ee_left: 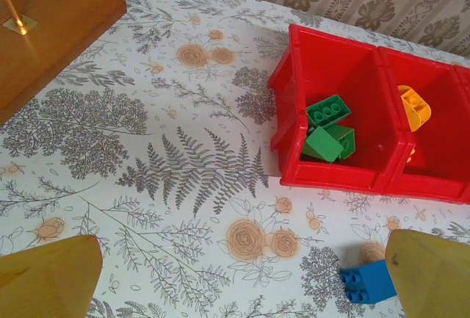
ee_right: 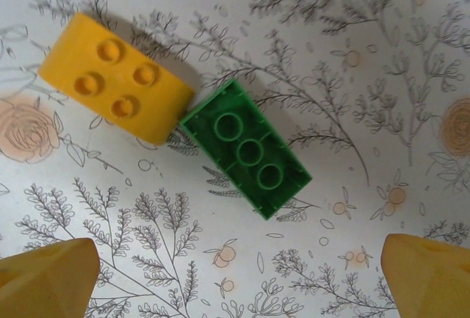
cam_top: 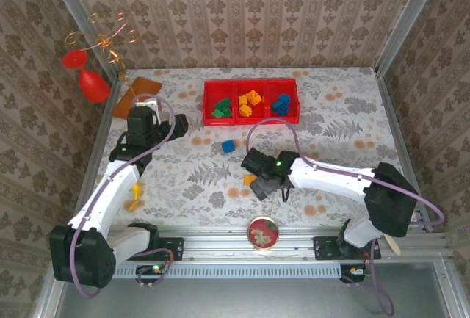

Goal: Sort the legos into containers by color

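I should keep moving my right gripper closer until it closes on the yellow lego's free long sides point(ee_right: 98, 109), because the green lego touches only the yellow lego's end point(ee_right: 181, 118).
The red containers point(cam_top: 290, 119) stand at the back centre, with green legos point(cam_top: 220, 107) in the left bin, orange ones point(cam_top: 250, 103) in the middle and blue ones point(cam_top: 281, 103) in the right. A blue lego point(cam_top: 228, 145) lies loose in front of them. My left gripper point(cam_top: 181, 124) hangs open over the table, left of the bins; the blue lego point(ee_left: 367, 283) sits by its right finger point(ee_left: 429, 274). My right gripper point(ee_right: 235, 281) is open above a yellow lego point(ee_right: 117, 76) and an upturned green lego point(ee_right: 246, 149), which touch; both lie ahead of the fingertips.
An orange-brown board point(cam_top: 136, 92) with a wire and red ornament point(cam_top: 88, 79) stands at the back left. A small yellow figure point(cam_top: 134, 197) lies beside the left arm. A round red-rimmed disc point(cam_top: 262, 231) sits at the front rail. Patterned walls close three sides.
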You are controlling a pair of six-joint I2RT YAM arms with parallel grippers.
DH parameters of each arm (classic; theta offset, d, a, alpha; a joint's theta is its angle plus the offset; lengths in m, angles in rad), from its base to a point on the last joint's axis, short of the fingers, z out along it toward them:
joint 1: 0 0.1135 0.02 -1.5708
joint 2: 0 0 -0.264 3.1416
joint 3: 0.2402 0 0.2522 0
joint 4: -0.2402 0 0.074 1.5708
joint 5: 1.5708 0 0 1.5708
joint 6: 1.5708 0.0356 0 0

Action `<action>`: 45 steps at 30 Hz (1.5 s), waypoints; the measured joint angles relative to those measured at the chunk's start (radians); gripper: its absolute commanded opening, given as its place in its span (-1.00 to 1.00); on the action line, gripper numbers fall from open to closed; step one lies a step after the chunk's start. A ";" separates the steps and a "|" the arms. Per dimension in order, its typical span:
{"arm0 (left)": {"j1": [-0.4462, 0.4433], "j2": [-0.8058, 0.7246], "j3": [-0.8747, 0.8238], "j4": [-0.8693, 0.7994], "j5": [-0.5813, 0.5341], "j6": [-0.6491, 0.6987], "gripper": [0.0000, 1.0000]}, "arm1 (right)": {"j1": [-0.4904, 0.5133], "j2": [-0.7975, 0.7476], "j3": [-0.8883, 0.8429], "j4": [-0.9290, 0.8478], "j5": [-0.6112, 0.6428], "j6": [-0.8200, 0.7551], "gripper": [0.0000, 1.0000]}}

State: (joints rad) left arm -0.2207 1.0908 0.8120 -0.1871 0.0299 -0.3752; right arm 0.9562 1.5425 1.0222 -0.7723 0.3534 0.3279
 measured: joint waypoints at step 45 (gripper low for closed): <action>0.020 0.001 0.000 0.001 0.027 -0.023 1.00 | -0.180 0.337 0.245 0.145 -0.003 -0.088 0.78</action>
State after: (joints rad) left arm -0.2008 1.0920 0.8120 -0.1860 0.0574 -0.3981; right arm 0.7761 1.8797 1.2671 -0.6273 0.3500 0.2401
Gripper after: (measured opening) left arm 0.999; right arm 0.901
